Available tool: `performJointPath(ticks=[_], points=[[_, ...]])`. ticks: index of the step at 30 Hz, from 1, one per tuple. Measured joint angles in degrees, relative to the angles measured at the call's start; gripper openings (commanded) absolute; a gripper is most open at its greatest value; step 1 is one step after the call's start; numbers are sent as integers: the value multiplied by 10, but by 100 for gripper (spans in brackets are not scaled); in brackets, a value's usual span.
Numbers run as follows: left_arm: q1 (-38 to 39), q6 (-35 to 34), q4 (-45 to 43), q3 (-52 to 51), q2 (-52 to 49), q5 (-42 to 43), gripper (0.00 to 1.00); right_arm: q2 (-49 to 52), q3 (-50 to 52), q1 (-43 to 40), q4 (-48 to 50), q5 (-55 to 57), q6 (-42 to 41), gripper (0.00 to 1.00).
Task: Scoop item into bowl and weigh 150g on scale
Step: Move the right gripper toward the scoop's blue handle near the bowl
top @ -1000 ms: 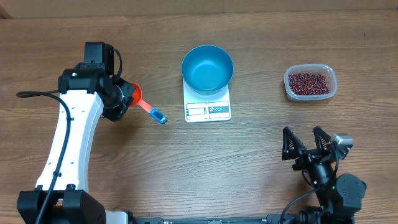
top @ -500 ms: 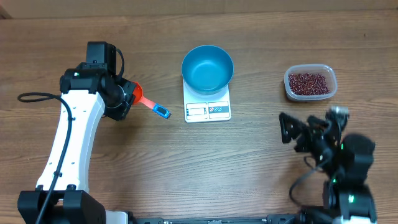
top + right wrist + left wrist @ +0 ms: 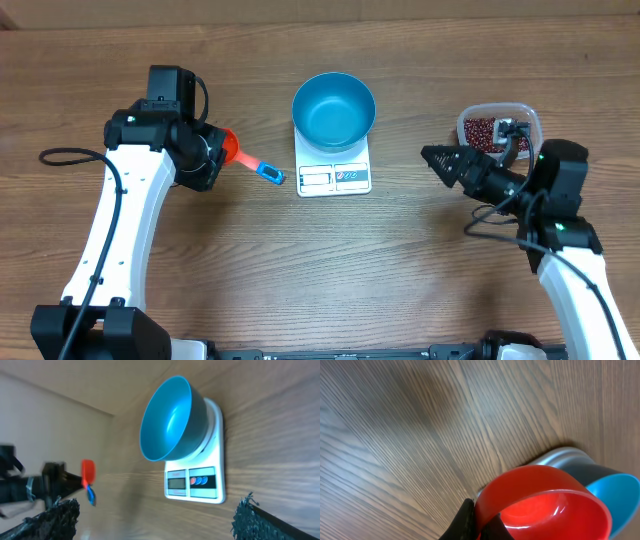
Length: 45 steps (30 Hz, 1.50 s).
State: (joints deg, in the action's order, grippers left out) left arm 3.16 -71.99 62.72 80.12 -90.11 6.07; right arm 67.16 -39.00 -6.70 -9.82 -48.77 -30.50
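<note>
The red scoop's rim (image 3: 231, 146) is in the robot's left gripper and its blue-tipped handle (image 3: 270, 173) points free, so the right gripper should keep moving closer until its fingers close around that handle.
The blue bowl (image 3: 334, 108) (image 3: 167, 420) stands empty on the white scale (image 3: 334, 176) (image 3: 200, 485) at table centre. Left of it, my left gripper (image 3: 215, 152) (image 3: 480, 521) is shut on the rim of a red scoop (image 3: 232, 152) (image 3: 545, 505) (image 3: 88, 471), whose blue-tipped handle (image 3: 272, 175) points toward the scale. The maroon beans (image 3: 482, 128) lie in a clear tub (image 3: 530, 122) at the right, partly hidden by my right arm. My right gripper (image 3: 437, 163) (image 3: 157, 505) hovers open and empty between tub and scale, pointing at the scale.
Wood table (image 3: 330, 270) all around. A black cable (image 3: 60, 155) trails off the left arm. The right arm's wrist and cable (image 3: 510, 135) overlap the tub's near side.
The right arm has swung up from the front edge to beside the tub, its open gripper now aimed left at the scale. The left gripper has carried the scoop slightly right, toward the scale.
</note>
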Motion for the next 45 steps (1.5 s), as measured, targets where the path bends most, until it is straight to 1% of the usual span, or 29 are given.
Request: performJointPath(ticks=[2,6,10,12,16,20,25,29,34,39,40,42,45], points=[[3,-14,-2,0,0,11,4,20,0,0,17,-15,-32,100],[6,-47,-6,0,0,38,4,45,0,12,69,-56,-70,100],[6,-84,-18,0,0,70,4,51,0,47,136,-79,-110,100],[6,-99,-35,0,0,90,4,51,0,74,168,-77,-130,100],[8,-120,-65,0,0,124,4,51,0,122,198,-48,-167,100],[18,-130,-71,0,0,145,4,51,0,170,239,-14,-190,100],[51,-148,-71,0,0,157,4,51,0,203,254,18,-197,100],[85,-167,-90,0,0,160,5,51,0,218,253,43,-200,100],[129,-191,-120,0,0,159,4,51,0,221,253,56,-202,100],[172,-216,-144,0,0,134,5,51,0,221,253,58,-203,100],[179,-220,-148,0,0,130,4,51,0,221,252,59,-203,100],[189,-224,-154,0,0,126,5,51,0,221,252,60,-203,94],[203,-237,-163,0,0,116,4,51,0,221,253,61,-203,92]])
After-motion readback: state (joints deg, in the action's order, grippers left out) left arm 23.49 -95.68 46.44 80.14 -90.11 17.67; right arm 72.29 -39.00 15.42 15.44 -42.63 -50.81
